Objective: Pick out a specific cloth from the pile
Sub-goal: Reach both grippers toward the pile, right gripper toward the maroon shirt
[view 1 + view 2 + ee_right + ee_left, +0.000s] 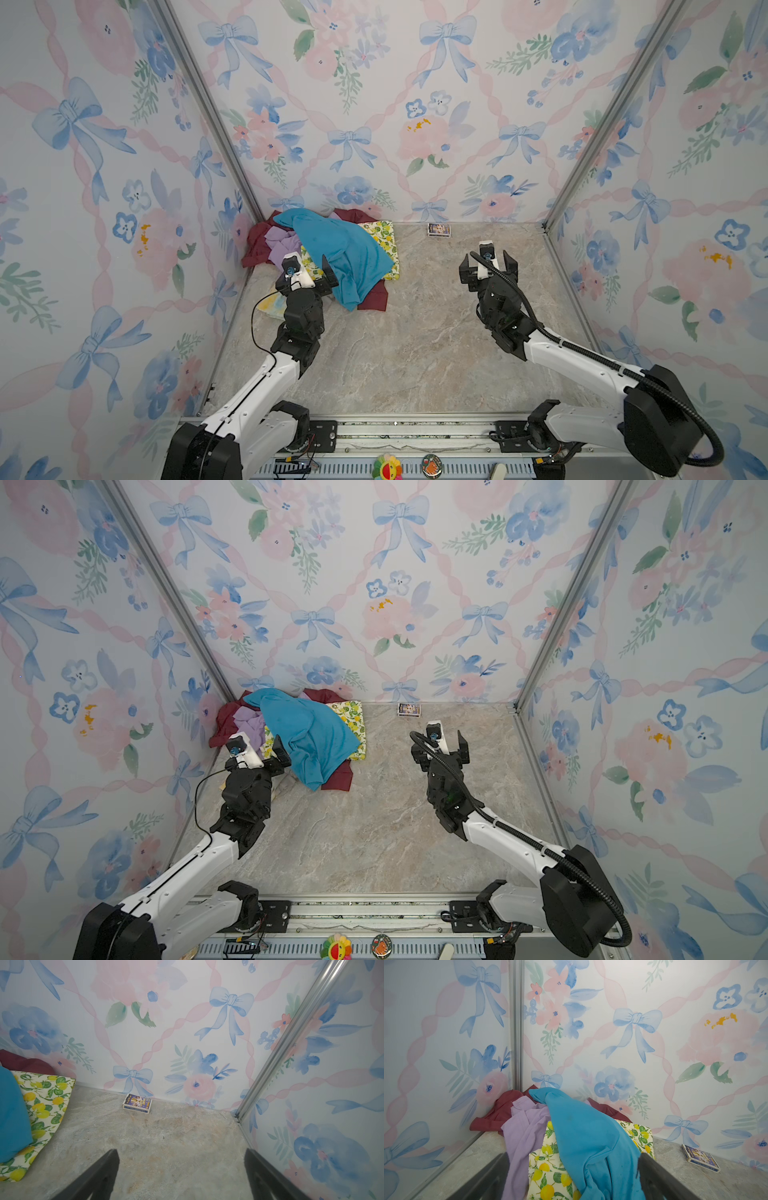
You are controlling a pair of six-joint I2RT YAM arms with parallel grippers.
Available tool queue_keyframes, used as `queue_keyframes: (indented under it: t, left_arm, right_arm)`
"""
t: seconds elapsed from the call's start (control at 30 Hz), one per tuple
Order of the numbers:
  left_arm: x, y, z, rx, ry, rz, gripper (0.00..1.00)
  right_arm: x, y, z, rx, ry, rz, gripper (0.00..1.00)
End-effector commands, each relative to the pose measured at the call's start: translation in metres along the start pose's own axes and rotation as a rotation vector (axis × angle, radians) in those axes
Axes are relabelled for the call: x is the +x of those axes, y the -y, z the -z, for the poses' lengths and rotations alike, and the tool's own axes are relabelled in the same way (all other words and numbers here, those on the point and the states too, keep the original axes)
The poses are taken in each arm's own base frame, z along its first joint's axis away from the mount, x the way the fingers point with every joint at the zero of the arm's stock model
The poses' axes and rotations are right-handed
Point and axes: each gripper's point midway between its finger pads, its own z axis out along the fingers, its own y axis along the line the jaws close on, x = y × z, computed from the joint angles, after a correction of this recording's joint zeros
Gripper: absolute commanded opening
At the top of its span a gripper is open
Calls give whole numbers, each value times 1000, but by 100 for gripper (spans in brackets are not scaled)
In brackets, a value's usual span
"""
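Next, my right gripper grabs the maroon corner (374,296) at the pile's near edge and lifts, because the teal-blue cloth (348,254) covers the maroon cloth ahead of my left gripper.
The pile (328,257) is heaped in the far left corner of the table. A teal-blue cloth (345,253) is draped over a lilac one (282,243) and a lemon-print one (384,237). The maroon cloth (257,245) lies underneath and shows at the pile's left, back and front edges (338,777), and in the left wrist view (496,1111). My left gripper (309,270) is open high above the pile's near side, with no cloth between its jaws. My right gripper (487,257) is open above bare table (181,1152).
A small blue card box (439,230) lies by the back wall, also in the right wrist view (137,1103). Flowered walls with aluminium corner posts (208,112) close in the marble-patterned table (415,340) on three sides. A pale yellow cloth (270,305) pokes out beside my left wrist.
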Motion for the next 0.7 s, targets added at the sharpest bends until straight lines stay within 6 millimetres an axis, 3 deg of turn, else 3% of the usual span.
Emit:
queue_keyframes:
  t: [0.0, 0.13, 0.3, 0.37, 0.5, 0.67]
  left_arm:
    - [-6, -2, 0, -25, -7, 25, 98]
    - [-4, 1, -3, -22, -38, 34, 98]
    - [-18, 8, -2, -12, -92, 39, 98]
    - [-24, 14, -6, -9, -121, 26, 98]
    - [-11, 16, -12, 11, -228, 18, 97]
    - [4, -8, -13, 15, -357, 70, 95]
  right_arm:
    - [-4, -5, 11, -8, -59, -44, 97]
    - [-16, -21, 23, -64, -62, -133, 97]
    - [-23, -52, 38, -147, -104, -237, 97]
    - [-26, -72, 44, -201, -111, -255, 97]
    - [-28, -113, 49, -298, -157, -273, 97]
    - [-33, -165, 57, -427, -197, -287, 98]
